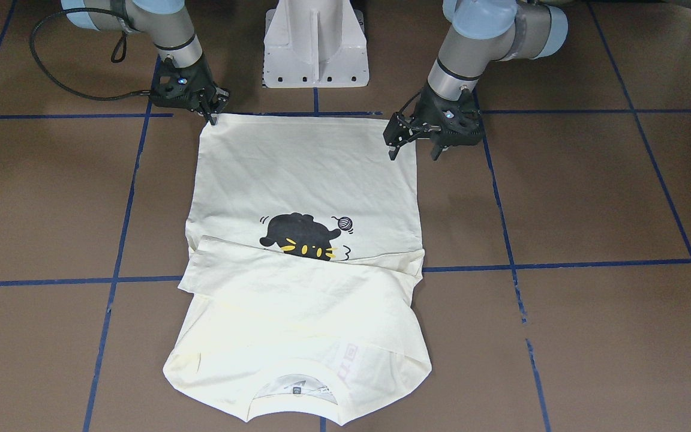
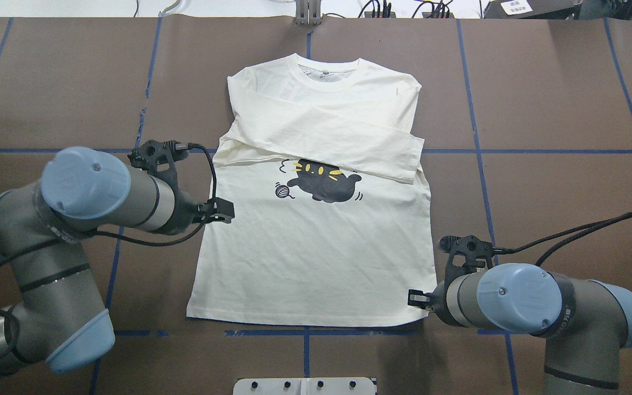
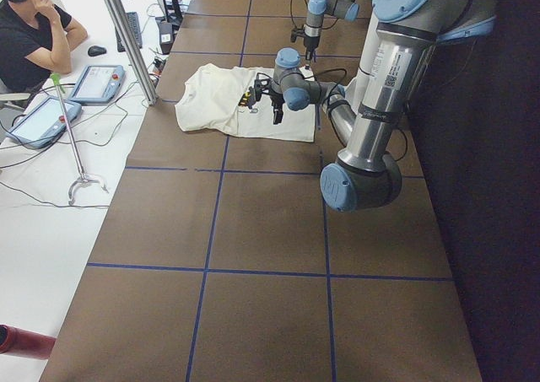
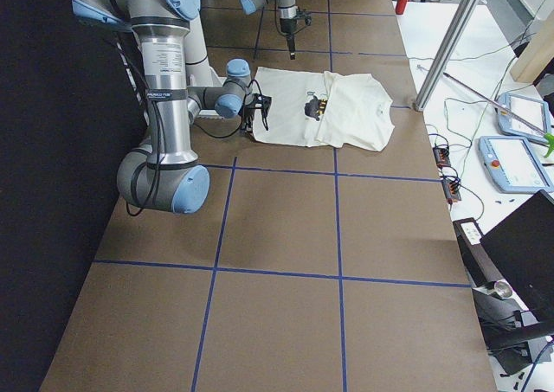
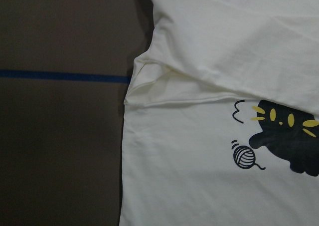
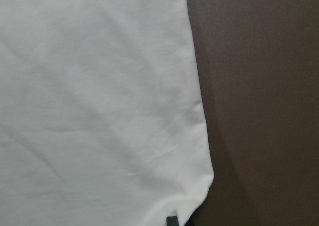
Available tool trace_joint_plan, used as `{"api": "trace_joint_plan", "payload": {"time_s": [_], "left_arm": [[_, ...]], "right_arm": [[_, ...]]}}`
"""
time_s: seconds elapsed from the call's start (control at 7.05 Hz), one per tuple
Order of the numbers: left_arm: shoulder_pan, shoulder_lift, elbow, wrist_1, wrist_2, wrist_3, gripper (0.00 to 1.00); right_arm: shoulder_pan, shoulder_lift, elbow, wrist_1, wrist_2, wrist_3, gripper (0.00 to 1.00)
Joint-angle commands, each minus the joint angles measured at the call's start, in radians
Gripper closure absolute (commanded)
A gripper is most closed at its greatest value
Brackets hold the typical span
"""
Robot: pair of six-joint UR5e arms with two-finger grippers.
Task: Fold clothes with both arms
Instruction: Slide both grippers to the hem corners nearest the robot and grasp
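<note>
My gripper will slide the whole shirt (image 1: 305, 173) along with its folds intact when it pulls the shirt's hem, because the sleeves (image 1: 285, 284) lie flat across the shirt's chest.
The cream-white shirt (image 2: 316, 258) lies flat on the brown table, print side up, collar away from me. Its sleeves are folded across the chest and cover part of the black cat print (image 2: 327, 185); the red lettering shows faintly near the collar. My left gripper (image 1: 414, 150) is open and empty, raised above the shirt's side edge, away from the hem corner; its wrist view shows the shirt (image 5: 199, 186) from above. My right gripper (image 1: 210, 115) is down at the other hem corner and looks shut on it. One fingertip (image 6: 172, 220) shows at the shirt's corner (image 6: 99, 111).
The white pedestal base (image 1: 315, 48) stands just behind the hem. Blue tape lines (image 1: 561, 264) cross the table. A black cable (image 2: 568, 233) trails from the right wrist. An operator (image 3: 34, 36), tablets (image 3: 93, 83) and a metal pole (image 3: 126, 36) are off the table's near side, opposite my base.
</note>
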Motion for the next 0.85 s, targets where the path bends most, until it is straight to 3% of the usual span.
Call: {"api": "trace_joint_plan", "payload": {"time_s": [0.0, 0.28, 0.71], "left_arm": [[0.137, 0.069, -0.018, 0.005, 0.088, -0.197, 0.14], [0.156, 0.151, -0.036, 0.007, 0.093, -0.234, 0.17], [0.193, 0.153, -0.027, 0.007, 0.093, -0.259, 0.19]], "right_arm": [[0.007, 0.002, 0.01, 0.001, -0.011, 0.003, 1.0], [0.007, 0.005, 0.013, 0.001, -0.011, 0.003, 1.0], [0.017, 0.005, 0.013, 0.003, -0.01, 0.0, 1.0]]}}
